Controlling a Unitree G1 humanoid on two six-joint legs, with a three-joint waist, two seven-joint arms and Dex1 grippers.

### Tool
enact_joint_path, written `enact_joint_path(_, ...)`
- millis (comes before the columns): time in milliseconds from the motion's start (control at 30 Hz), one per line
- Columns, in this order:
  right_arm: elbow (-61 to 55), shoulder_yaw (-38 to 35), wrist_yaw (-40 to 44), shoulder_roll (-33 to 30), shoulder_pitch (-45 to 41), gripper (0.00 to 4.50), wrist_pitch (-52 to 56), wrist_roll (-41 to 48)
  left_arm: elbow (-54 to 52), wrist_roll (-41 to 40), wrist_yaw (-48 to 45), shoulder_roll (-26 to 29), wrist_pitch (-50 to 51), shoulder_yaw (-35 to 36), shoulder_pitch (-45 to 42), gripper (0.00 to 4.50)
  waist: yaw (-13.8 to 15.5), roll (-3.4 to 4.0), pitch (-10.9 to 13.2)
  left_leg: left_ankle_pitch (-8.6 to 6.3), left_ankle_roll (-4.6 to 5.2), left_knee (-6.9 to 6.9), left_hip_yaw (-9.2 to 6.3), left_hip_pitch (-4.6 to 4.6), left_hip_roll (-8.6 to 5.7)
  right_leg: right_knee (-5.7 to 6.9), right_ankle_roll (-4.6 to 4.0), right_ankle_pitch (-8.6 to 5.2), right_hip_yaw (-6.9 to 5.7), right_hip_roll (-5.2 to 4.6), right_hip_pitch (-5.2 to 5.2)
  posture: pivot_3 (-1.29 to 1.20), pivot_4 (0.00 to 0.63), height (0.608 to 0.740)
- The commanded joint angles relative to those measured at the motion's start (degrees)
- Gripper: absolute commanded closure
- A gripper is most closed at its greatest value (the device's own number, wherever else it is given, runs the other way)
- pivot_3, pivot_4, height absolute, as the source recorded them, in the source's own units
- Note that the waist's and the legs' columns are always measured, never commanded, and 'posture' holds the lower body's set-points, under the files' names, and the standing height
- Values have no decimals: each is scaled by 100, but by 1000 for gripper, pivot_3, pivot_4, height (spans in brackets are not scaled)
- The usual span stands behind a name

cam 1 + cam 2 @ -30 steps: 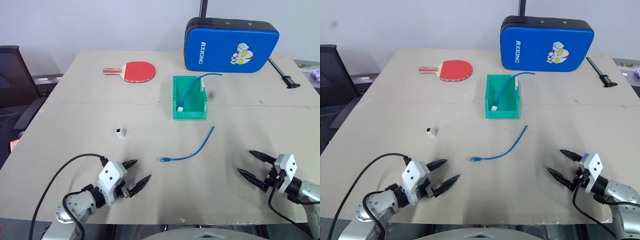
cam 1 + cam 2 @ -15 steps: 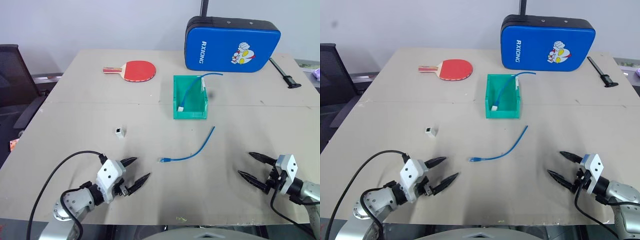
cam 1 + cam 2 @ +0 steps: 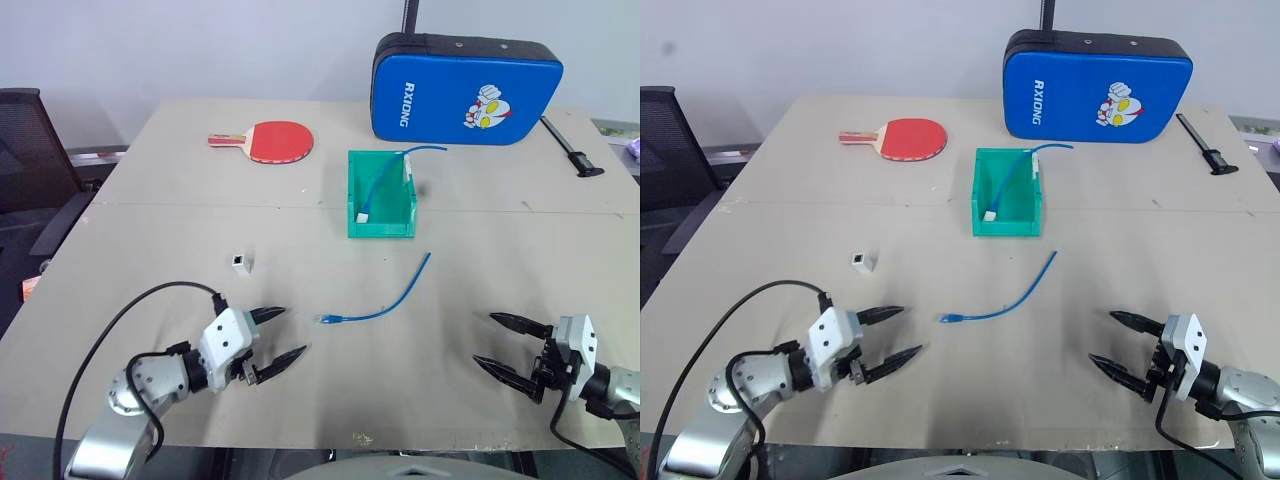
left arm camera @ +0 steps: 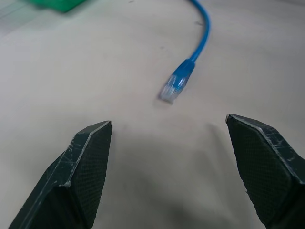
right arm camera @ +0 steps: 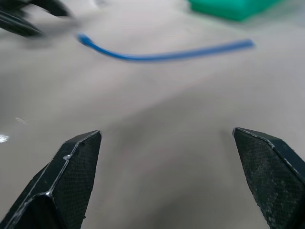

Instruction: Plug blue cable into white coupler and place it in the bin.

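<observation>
The other blue cord sticks out past the bin's rim, so when the robot lifts the blue cable by its plug, its loose end should stand up in a curve.
The blue cable lies loose on the table's middle, its clear plug pointing toward my left gripper. The white coupler sits alone, farther back and to the left of the plug. Behind the cable stands the green bin, holding another blue cord that ends in a white block. My left gripper hovers open just short of the plug, touching nothing. My right gripper is open and empty near the front right edge, facing the cable from well away.
A blue padded case stands at the back, with a red table tennis paddle to its left and a black tool to its right. A dark chair is beside the table's left edge.
My left gripper has crept forward toward the cable's plug and rolled a little. My right gripper has drawn back toward the near edge and turned inward. Both stay open; the objects have not moved.
</observation>
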Motion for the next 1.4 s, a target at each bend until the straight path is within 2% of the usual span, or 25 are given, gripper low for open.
enact_joint_path(33, -716, 80, 94, -186, -151, 142, 258, 233, 237, 92, -372, 146, 57, -298, -704, 562, -4, 0, 0, 0, 0, 6, -1, -1, 0, 1, 0, 0, -7, 3, 1, 0, 150, 729)
enact_joint_path(467, -1225, 126, -186, -254, -473, 142, 689, 247, 1777, 855, -1596, 164, -733, -1531, -2460, 562, 1, 1, 6, -1, 1, 60, -17, -28, -4, 6, 28, 16, -34, 17, 4, 0, 150, 729)
enact_joint_path(567, -1221, 106, -252, -240, -426, 0, 684, 212, 2004, 976, -1539, 88, -684, -1625, -2649, 1365, 0, 2, 6, -1, 2, 68, -17, -28, -4, 6, 26, 16, -32, 16, 8, 0, 150, 729)
enact_joint_path(667, -1245, 108, -328, -228, -373, 0, 636, 146, 2106, 965, -1666, 116, -598, -1705, -2740, 2578, 0, 2, 6, -1, 4, 73, -19, -28, -4, 8, 29, 18, -32, 16, 9, 0, 150, 729)
enact_joint_path(800, -1302, 104, -400, -216, -331, 0, 626, 125, 2083, 846, -1781, 123, -452, -1722, -2796, 4468, -3, 3, 5, -1, 4, 75, -20, -21, -4, 15, 27, 19, -31, 18, 14, 0, 150, 729)
enact_joint_path(867, -1343, 107, -464, -178, -330, 0, 659, 184, 1964, 654, -1830, 87, -252, -1662, -2831, 4468, -3, 3, 5, -1, 4, 75, -20, -20, -4, 15, 28, 20, -30, 18, 15, 0, 150, 729)
enact_joint_path(967, -1655, 83, -794, 45, -270, 0, 1173, 880, 1576, -86, -1675, -232, 364, -1338, -2863, 4468, -3, 3, 6, -1, 4, 75, -22, -23, -3, 15, 33, 22, -33, 18, 15, 0, 150, 729)
enact_joint_path(1067, -1967, 203, -1094, 87, 55, 0, 1841, 1387, 969, -1293, -1273, -703, 1644, -888, -2905, 4468, 17, -1, 10, -1, 4, 81, -43, -40, -2, 14, 44, 28, -39, 8, 14, 0, 150, 729)
enact_joint_path(1200, -2255, 366, -1699, 97, 294, 0, 2779, 1982, 347, -2277, -614, -1180, 2849, -571, -2941, 4468, -2, 0, 10, -1, 3, 95, -85, -67, -6, 9, 45, 29, -69, -11, 15, 0, 150, 729)
enact_joint_path(1400, -2362, 603, -3338, 1015, -802, 0, 3443, 2780, -249, -3553, 119, -1586, 4216, -376, -2948, 4468, -27, 4, 15, 1, 0, 94, -98, -54, -5, 19, 34, 34, -68, -1, 17, 0, 150, 729)
